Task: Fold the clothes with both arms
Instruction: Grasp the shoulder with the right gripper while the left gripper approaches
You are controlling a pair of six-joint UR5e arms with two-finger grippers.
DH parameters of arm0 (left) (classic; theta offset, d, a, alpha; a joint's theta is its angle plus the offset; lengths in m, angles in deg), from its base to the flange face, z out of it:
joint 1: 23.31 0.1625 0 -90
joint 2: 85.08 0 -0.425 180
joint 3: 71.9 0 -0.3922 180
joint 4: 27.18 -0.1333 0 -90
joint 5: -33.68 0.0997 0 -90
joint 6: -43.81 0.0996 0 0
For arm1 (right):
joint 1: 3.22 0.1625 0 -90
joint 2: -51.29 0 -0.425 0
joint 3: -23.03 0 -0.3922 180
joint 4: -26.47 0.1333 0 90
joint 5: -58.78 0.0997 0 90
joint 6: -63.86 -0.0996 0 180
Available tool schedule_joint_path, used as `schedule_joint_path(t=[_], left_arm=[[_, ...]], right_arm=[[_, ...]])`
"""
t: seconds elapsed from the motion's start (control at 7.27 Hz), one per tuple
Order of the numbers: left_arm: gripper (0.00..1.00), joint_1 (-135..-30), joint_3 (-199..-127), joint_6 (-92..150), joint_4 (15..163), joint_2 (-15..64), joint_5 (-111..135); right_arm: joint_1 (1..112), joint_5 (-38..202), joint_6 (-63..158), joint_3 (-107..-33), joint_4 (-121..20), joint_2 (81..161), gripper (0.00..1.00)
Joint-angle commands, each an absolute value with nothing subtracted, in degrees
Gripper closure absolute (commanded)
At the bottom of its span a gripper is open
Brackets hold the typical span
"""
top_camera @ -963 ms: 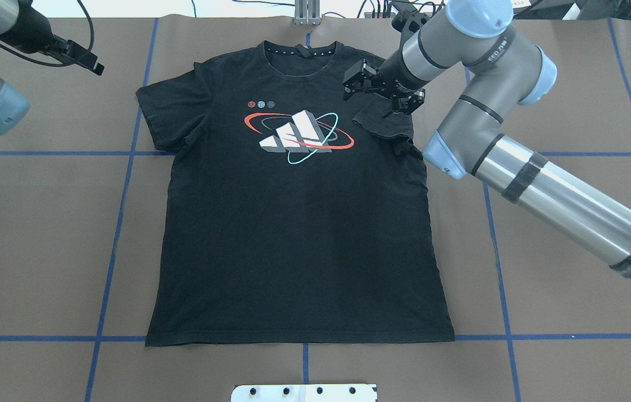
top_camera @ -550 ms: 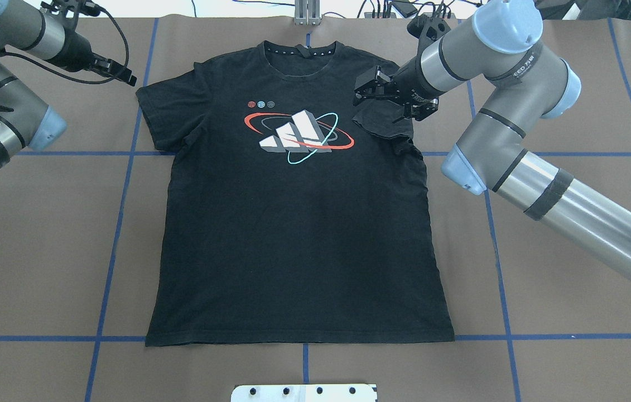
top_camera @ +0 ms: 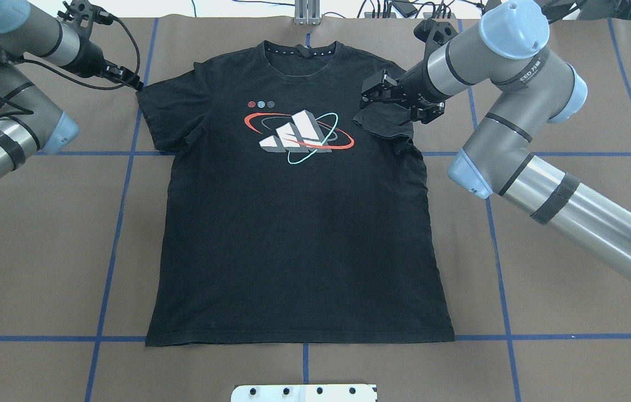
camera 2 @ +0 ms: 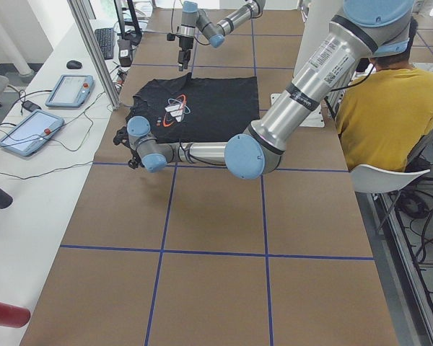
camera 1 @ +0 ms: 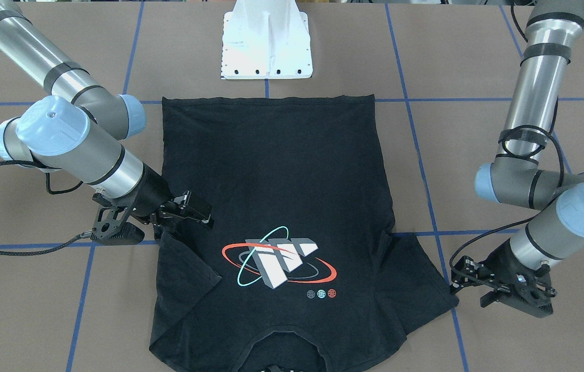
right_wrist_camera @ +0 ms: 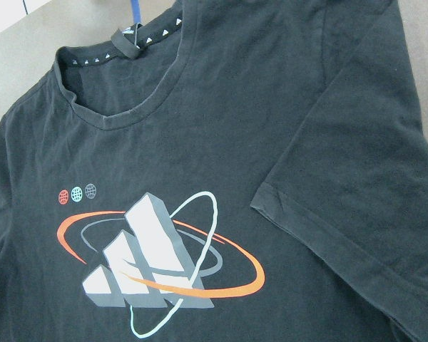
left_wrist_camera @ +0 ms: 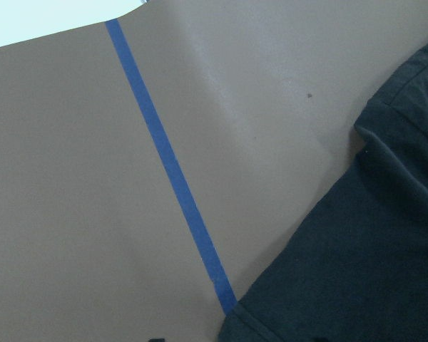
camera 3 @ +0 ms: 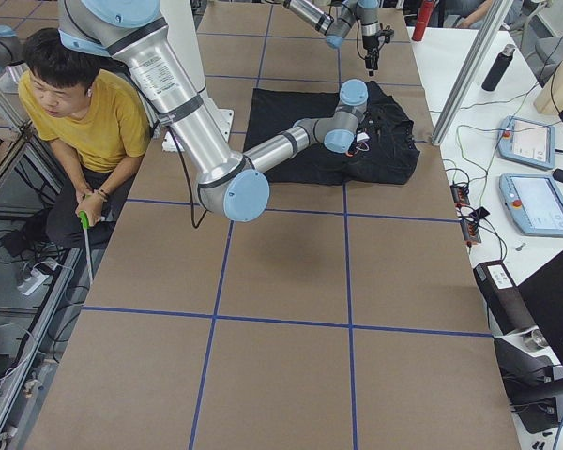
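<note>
My gripper will carry the flat sleeve [camera 1: 418,282] inward. A crease [camera 1: 385,251] runs where the sleeve meets the body, so the sleeve will fold there and stay down.
The black T-shirt [top_camera: 293,234] lies flat on the brown table, graphic [top_camera: 298,134] up and collar at the far edge. Its right sleeve [top_camera: 385,124] is folded inward onto the chest; the right wrist view shows that sleeve [right_wrist_camera: 357,164] lying loose. My right gripper [top_camera: 372,94] hovers open and empty just above this sleeve. It also shows in the front view [camera 1: 200,213]. My left gripper [top_camera: 132,81] is open and empty at the tip of the flat left sleeve [top_camera: 153,106]. The front view shows this gripper [camera 1: 464,284] low beside the sleeve edge.
The white pedestal base [camera 1: 266,41] stands at the near table edge behind the shirt hem. Blue tape lines [top_camera: 120,212] grid the table. An operator in yellow [camera 2: 397,108] sits beside the base. Tablets [camera 2: 68,90] lie on a side bench.
My left arm has come down, bringing its gripper to the left sleeve tip. My right gripper has drawn back a little to the right from the folded sleeve.
</note>
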State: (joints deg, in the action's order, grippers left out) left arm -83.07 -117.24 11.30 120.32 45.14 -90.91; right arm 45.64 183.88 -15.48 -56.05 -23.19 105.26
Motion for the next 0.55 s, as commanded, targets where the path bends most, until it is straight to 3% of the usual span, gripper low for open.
schedule_joint_path(t=[0.0, 0.28, 0.41], left_arm=[[0.30, -82.02, -112.70, 10.77, 122.06, 47.88, -88.93], [0.39, -81.93, -112.15, 10.77, 122.06, 48.16, -88.84], [0.39, -81.84, -111.37, 10.77, 122.50, 48.16, -88.84]], right_arm=[[45.65, 183.84, -15.50, -56.07, -23.19, 105.43, 0.00], [45.56, 183.67, -15.42, -55.90, -23.19, 105.43, 0.00], [45.47, 183.58, -15.33, -55.81, -23.19, 105.43, 0.00]])
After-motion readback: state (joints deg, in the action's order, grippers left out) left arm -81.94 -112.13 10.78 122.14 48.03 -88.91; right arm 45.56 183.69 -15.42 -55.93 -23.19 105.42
